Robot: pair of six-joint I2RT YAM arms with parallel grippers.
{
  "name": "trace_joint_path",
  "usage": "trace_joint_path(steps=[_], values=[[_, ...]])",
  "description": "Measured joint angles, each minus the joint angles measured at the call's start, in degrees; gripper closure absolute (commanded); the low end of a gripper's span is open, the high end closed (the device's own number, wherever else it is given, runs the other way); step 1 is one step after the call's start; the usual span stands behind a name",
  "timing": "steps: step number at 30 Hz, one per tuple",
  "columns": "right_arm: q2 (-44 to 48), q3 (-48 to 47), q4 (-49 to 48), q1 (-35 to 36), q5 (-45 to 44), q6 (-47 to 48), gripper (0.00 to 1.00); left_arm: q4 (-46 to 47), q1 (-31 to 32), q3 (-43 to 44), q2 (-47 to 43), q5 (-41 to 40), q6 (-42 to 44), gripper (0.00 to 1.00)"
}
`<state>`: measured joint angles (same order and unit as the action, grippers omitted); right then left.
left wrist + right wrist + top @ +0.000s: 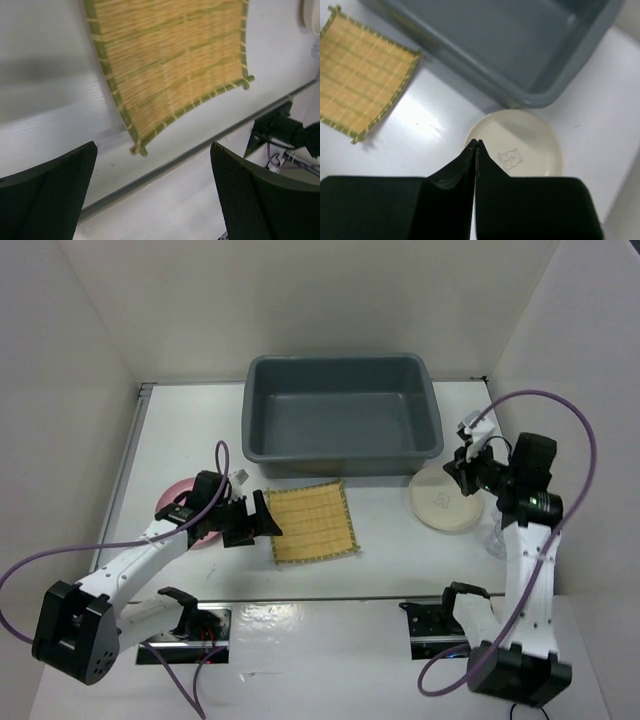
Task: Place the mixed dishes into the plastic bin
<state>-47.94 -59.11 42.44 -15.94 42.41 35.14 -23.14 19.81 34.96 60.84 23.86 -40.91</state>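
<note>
The woven mat's edge (273, 530) is flat in front of my left gripper's open fingers, so my right gripper should first keep the mat's opposite edge (349, 519) in place for the pinch.
The yellow woven mat (312, 523) lies flat in front of the dark grey plastic bin (345, 360), which is empty. My left gripper (266, 520) is open and empty, hovering at the mat's left edge; the mat (170, 55) lies just beyond its fingers (55, 195). The pink plate (178, 502) sits partly hidden under my left arm. The cream plate (445, 502) lies right of the mat. My right gripper (455, 468) is shut and empty, above that plate's (530, 145) near-left rim. The small clear cup (496, 538) stands by the right arm.
White walls close in the table on the left, back and right. The bin (495, 45) sits at the back centre, just behind the cream plate. A seam in the table runs along the front, with the arm bases (440, 615) in front of it.
</note>
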Motion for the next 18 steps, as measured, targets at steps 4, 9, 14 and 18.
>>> trace_joint_path(steps=[4,9,14,18], values=[[-8.22,1.64,1.33,6.67,-2.80,0.55,1.00,0.72,0.07,-0.79,2.51,-3.15,-2.60,0.00],[-9.03,3.30,2.25,11.02,-2.89,0.35,1.00,3.30,0.28,-3.10,3.32,-4.85,-4.59,0.00],[-15.56,2.43,2.80,16.06,-5.44,1.36,1.00,5.68,0.28,-6.36,4.24,-4.96,-5.95,0.00],[-21.81,1.95,3.10,21.57,-10.34,3.80,1.00,6.54,0.66,-6.56,5.33,-5.03,-6.01,0.00]])
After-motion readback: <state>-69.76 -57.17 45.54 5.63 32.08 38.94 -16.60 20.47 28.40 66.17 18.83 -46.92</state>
